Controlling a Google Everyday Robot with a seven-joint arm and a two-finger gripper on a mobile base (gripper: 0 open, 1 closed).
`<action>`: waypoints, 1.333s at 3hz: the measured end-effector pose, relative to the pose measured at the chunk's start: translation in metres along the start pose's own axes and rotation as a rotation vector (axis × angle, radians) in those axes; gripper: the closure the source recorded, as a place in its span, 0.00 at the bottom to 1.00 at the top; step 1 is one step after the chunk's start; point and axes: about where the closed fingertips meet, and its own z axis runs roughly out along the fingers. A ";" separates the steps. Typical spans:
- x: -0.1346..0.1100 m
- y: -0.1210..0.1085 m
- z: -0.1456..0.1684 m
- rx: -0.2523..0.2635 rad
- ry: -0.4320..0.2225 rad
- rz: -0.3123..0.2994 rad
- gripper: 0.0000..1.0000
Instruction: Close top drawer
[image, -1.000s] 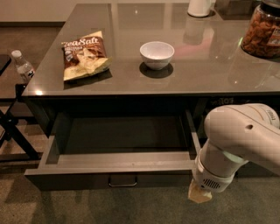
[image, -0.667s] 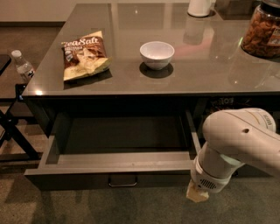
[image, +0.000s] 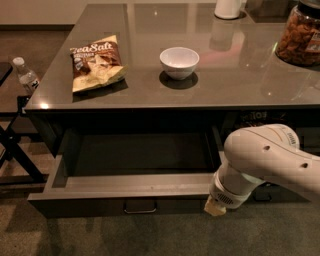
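Observation:
The tip of the robot's gripper meets the lower corner of the top drawer's front (image: 203, 208), and the drawer is still well open, so it should keep pushing the front (image: 184, 204) inward there before it backs away.
The top drawer (image: 125, 186) is a wide dark grey box under the grey countertop (image: 240, 80). It stands pulled far out and its inside looks empty. Its flat front faces me, with a small metal pull (image: 140, 206) at the centre. My white arm (image: 265, 162) comes in from the right. My gripper (image: 215, 207) shows as a white body with a dark vent grille and tan fingertips below it, at the right end of the drawer front, touching or very close to it.
On the countertop lie a bag of chips (image: 95, 62), a white bowl (image: 179, 62), a jar of snacks (image: 301, 34) and a white container (image: 229, 7). A water bottle (image: 26, 75) and a black folding stand (image: 15, 155) are at the left.
My arm and gripper have moved a little left and up, closer to the right end of the drawer front. The drawer has not visibly moved.

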 end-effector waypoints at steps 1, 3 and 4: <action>-0.007 -0.012 0.009 0.016 -0.014 0.022 1.00; -0.008 -0.013 0.010 0.017 -0.015 0.023 0.61; -0.008 -0.013 0.010 0.017 -0.015 0.023 0.37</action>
